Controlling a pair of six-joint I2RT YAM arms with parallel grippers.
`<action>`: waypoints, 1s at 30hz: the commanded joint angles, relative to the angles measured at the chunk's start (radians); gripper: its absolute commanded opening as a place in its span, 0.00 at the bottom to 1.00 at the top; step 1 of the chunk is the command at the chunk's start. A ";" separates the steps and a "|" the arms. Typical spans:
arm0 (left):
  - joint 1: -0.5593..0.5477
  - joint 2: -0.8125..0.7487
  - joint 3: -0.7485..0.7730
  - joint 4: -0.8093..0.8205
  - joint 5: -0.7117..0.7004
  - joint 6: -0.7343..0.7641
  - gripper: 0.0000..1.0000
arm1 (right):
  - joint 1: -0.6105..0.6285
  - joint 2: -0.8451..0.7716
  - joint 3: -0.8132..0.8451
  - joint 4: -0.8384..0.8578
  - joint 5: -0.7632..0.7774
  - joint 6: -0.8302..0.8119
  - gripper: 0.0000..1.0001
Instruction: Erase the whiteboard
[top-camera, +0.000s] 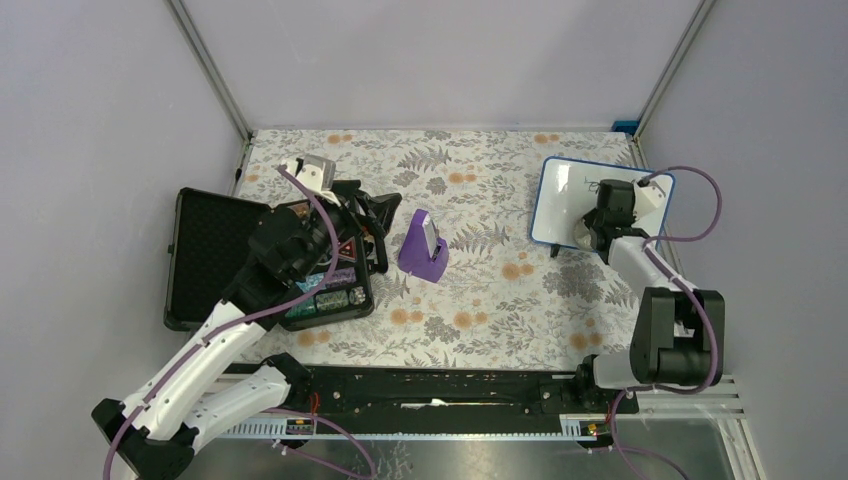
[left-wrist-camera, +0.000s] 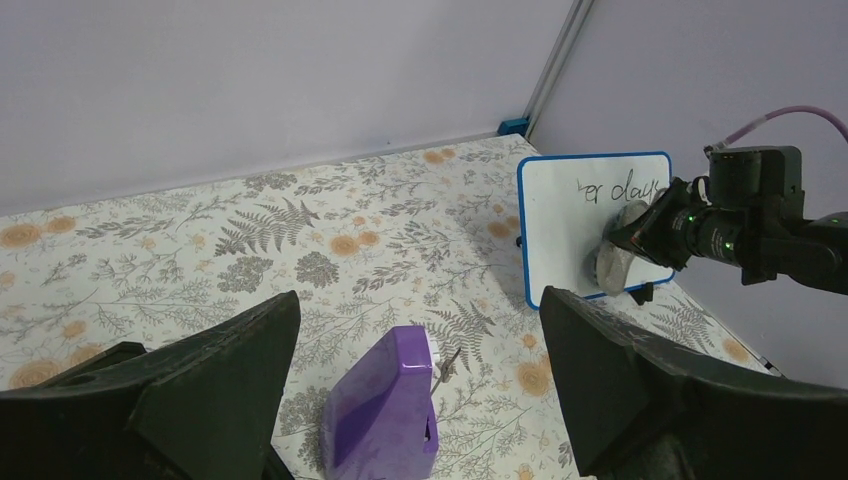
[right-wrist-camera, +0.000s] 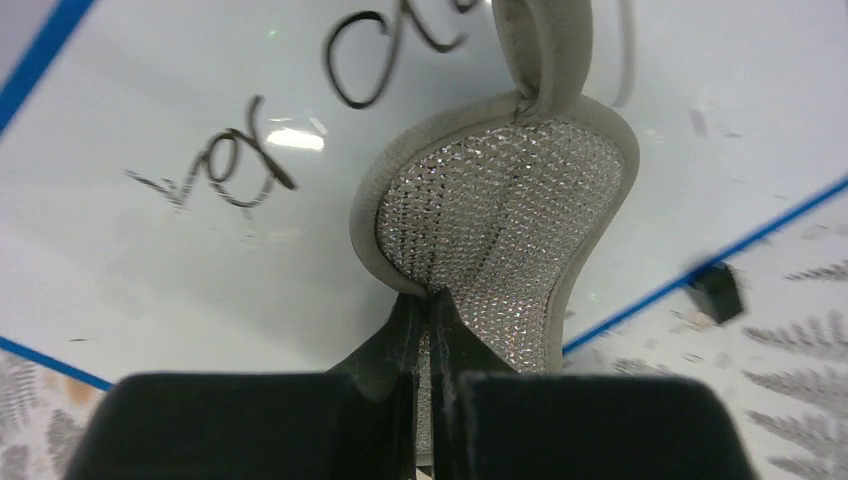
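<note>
The grey cloth is on the whiteboard's lower part (left-wrist-camera: 610, 270) while black handwriting is still there above it, so the robot's right gripper should reach outward and move the cloth up to the handwriting (left-wrist-camera: 632, 188).
The blue-framed whiteboard (top-camera: 560, 195) stands tilted at the right back of the table, with black handwriting (left-wrist-camera: 620, 188) near its top. My right gripper (top-camera: 598, 228) is shut on a grey cloth (right-wrist-camera: 500, 210) with a sparkly woven face and presses it against the board's lower part, below the writing (right-wrist-camera: 230, 170). In the right wrist view the gripper (right-wrist-camera: 428, 310) pinches the cloth around its middle. The cloth also shows in the left wrist view (left-wrist-camera: 613, 262). My left gripper (top-camera: 375, 215) is open and empty at the left, its jaws wide apart above the table (left-wrist-camera: 418, 300).
A purple wedge-shaped holder (top-camera: 424, 245) stands mid-table, just ahead of the left gripper (left-wrist-camera: 385, 405). An open black case (top-camera: 215, 255) with small items lies at the left under the left arm. The floral tablecloth (top-camera: 480, 300) covers the table.
</note>
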 joint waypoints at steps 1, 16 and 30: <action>-0.010 -0.025 0.002 0.061 0.011 -0.007 0.99 | -0.007 -0.120 -0.007 -0.060 0.078 -0.046 0.00; -0.013 0.005 0.005 0.061 0.001 0.006 0.99 | 0.072 0.052 0.300 0.016 -0.042 -0.061 0.00; -0.007 0.019 0.006 0.058 0.006 0.005 0.99 | 0.072 0.153 0.225 0.002 0.006 -0.011 0.00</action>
